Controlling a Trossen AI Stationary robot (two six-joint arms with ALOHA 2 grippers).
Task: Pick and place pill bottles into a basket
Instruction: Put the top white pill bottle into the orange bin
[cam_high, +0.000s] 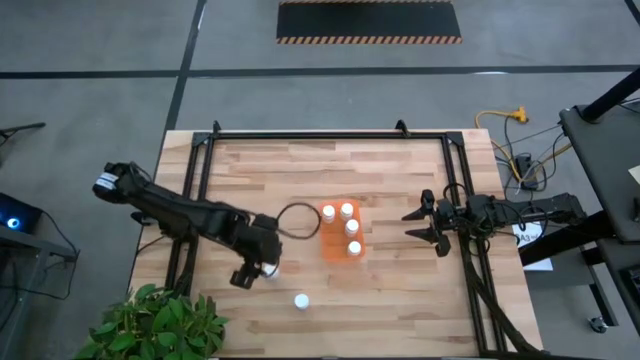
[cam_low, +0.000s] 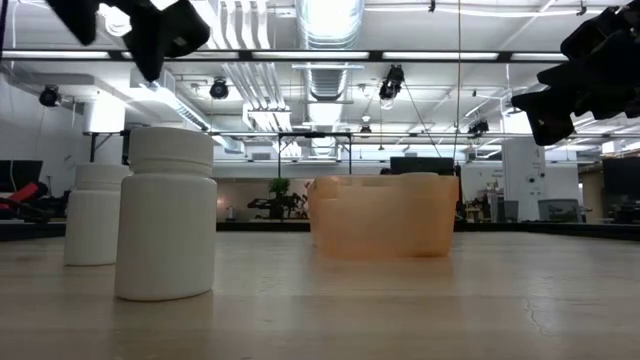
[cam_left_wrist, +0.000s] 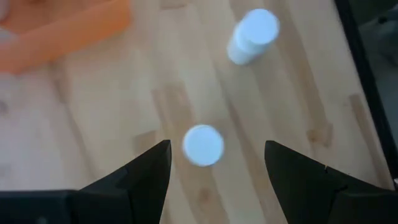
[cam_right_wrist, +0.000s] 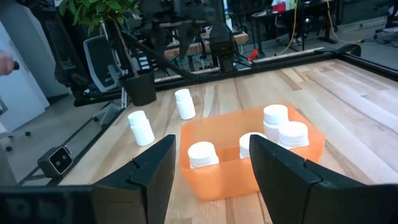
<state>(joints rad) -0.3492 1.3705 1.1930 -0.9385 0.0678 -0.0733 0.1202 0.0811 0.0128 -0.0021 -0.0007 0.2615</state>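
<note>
The white bottle's cap is between my open fingers and clear of the other bottle. My left gripper should keep going down until the fingers are on either side of the cap.
The orange basket stands mid-table with several white pill bottles upright in it, also shown in the right wrist view. Two more white bottles stand upright on the table. One is under my left gripper, the other is nearer the near edge. My left gripper is open and hovers well above the first bottle. That bottle's cap shows between the fingers, apart from them. My right gripper is open and empty, right of the basket.
A cable loop on my left arm shows left of the basket. A potted plant stands at the table's near-left corner. Black frame rails run along the left, far and right edges. Bare wood lies at the near right.
</note>
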